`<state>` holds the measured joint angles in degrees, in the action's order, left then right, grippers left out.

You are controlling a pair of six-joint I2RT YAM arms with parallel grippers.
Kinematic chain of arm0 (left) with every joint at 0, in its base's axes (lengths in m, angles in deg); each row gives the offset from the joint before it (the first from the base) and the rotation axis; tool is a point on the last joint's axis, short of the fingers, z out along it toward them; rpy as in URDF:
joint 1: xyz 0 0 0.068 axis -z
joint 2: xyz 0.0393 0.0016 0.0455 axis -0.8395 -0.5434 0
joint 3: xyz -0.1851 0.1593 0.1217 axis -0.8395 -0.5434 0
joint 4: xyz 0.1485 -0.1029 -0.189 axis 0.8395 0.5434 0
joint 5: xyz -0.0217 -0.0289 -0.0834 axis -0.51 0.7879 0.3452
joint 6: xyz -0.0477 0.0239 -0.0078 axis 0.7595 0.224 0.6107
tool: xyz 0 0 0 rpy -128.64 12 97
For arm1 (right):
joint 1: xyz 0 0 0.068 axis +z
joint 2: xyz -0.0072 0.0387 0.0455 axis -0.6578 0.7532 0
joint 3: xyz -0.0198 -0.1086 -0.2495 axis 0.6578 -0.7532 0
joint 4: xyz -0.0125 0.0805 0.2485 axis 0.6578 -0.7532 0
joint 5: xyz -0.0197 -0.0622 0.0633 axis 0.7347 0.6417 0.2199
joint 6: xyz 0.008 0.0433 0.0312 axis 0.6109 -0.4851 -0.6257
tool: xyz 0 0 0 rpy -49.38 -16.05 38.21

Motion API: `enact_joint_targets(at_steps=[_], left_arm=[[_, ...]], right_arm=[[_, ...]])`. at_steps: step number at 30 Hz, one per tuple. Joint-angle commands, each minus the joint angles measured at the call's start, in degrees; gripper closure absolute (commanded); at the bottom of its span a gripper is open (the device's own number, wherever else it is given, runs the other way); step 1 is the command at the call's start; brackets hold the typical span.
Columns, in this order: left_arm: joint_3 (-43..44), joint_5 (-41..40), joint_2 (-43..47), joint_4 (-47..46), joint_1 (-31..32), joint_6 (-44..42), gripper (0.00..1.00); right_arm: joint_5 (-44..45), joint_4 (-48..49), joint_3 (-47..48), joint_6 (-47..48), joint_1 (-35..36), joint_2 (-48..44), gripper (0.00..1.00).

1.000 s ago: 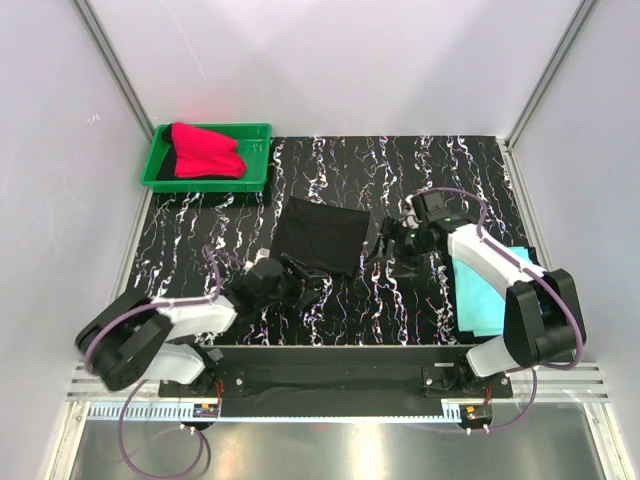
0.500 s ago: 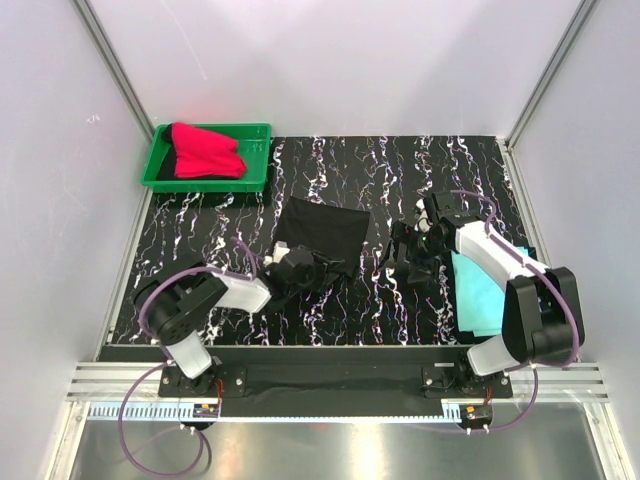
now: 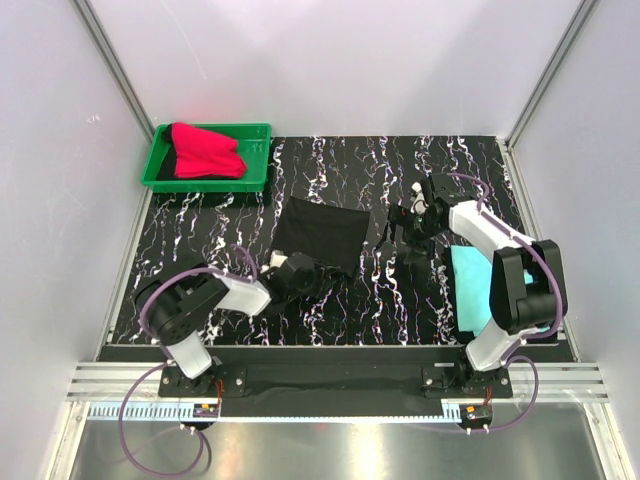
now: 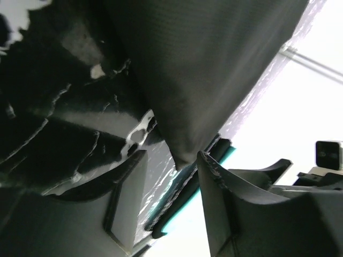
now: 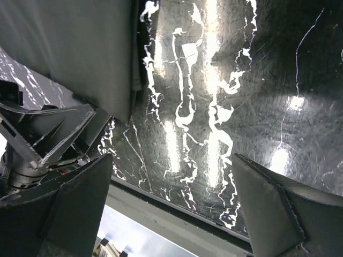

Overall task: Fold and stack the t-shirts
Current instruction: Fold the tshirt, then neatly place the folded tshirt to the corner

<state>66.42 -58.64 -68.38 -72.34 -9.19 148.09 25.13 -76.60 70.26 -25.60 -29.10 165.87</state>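
Observation:
My left gripper is far from the turquoise t-shirt [image 3: 474, 290], so next my right gripper grabs the black t-shirt by its facing edge [image 3: 362, 236] and puts it on top.
The black t-shirt [image 3: 322, 234] lies folded flat mid-table. My left gripper [image 3: 303, 271] is at its near right corner. In the left wrist view the shirt [image 4: 214, 64] hangs a corner down between the tips of my left gripper [image 4: 172, 160], whose jaws stand apart. My right gripper [image 3: 405, 237] is open and empty just right of the shirt, low over the table; its wrist view [image 5: 171, 160] shows bare table between wide fingers, with the shirt [image 5: 69, 53] at upper left. The turquoise t-shirt [image 3: 473, 292] lies at the right edge. The red t-shirt [image 3: 205, 151] is bundled in the tray.
The green plastic tray [image 3: 255, 170] stands at the back left corner. White walls with metal posts close in the table on three sides. The table surface [image 3: 200, 240] is black with white marbling.
My left gripper has shifted right to the black shirt's near right corner. My right gripper has shifted slightly back and turned. The shirts have not moved.

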Motion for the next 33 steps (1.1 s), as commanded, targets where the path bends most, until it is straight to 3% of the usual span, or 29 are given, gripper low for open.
enact_joint_targets(at_steps=[1, 4, 8, 12, 15, 22, 28, 33], left_arm=[[1.88, -0.96, -3.57, -2.91, 0.26, 1.17, 0.51], [2.16, -1.66, -4.8, -3.69, 0.26, 1.26, 0.51], [1.98, -0.79, -6.38, -5.81, -0.52, 1.17, 0.61], [1.37, -0.08, -5.42, -6.34, -1.05, 0.82, 0.86], [1.28, 0.62, -4.28, -6.78, -2.02, -0.14, 0.98], [2.42, 4.22, -0.76, -7.57, -3.86, -0.33, 1.0], [2.07, 6.68, 3.01, -7.04, -5.27, -0.24, 1.0], [0.75, 7.91, 5.74, -6.6, -6.68, -0.32, 1.0]], right_arm=[[-1.83, 1.17, 1.07, 0.12, -0.17, 1.28, 0.02], [-2.97, 2.85, 0.01, 0.21, -0.17, 0.85, 0.02], [-4.99, 4.7, -0.26, 0.65, -0.17, 3.2, 0.0], [-8.51, 6.63, 1.67, 0.65, -0.17, 6.9, 0.0], [-12.46, 9.08, 3.34, -1.28, -0.17, 10.15, 0.0], [-17.56, 20.22, 3.88, -8.84, -0.17, 13.32, 0.01], [-19.85, 31.74, 1.77, -19.55, -0.17, 16.92, 0.08], [-20.03, 35.98, 0.62, -26.68, -0.08, 19.65, 0.12]])
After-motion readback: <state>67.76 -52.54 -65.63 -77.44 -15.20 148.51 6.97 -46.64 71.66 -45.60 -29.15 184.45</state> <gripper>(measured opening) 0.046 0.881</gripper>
